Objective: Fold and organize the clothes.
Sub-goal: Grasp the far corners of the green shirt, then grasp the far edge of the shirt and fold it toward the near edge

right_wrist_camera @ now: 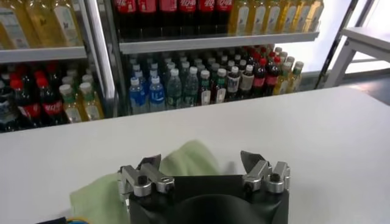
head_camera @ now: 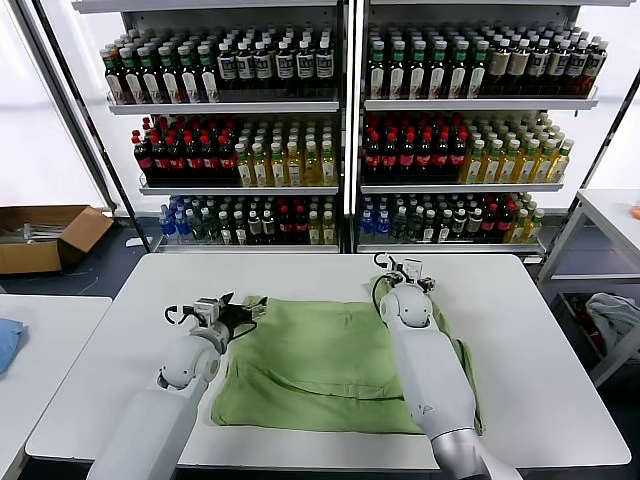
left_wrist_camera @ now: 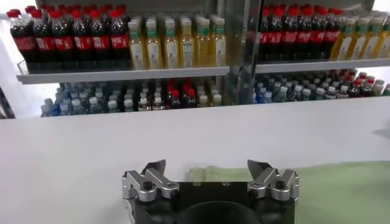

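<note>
I expect the shirt to fold over itself, with its near edge staying in place, when I pull the shirt's far corner (right_wrist_camera: 192,158) toward me, because that corner comes up limp.
A light green shirt (head_camera: 320,365) lies spread on the white table (head_camera: 540,340); its collar, buttons and patch do not show. My left gripper (head_camera: 240,308) hovers at the shirt's far left corner, open and holding nothing. In the left wrist view that gripper (left_wrist_camera: 207,167) stands wide, with the shirt's edge (left_wrist_camera: 329,189) just beyond it. My right gripper (head_camera: 405,268) is at the far right corner, also open and empty. In the right wrist view a raised fold of the shirt (right_wrist_camera: 97,195) lies ahead of the right gripper (right_wrist_camera: 200,159), between its spread fingers but untouched.
Shelves of bottles (head_camera: 340,130) stand behind the table. A cardboard box (head_camera: 45,235) sits on the floor at the left. A blue cloth (head_camera: 8,340) lies on a second table at the left. A grey-white cloth heap (head_camera: 610,315) is under the side table (head_camera: 610,215) at the right.
</note>
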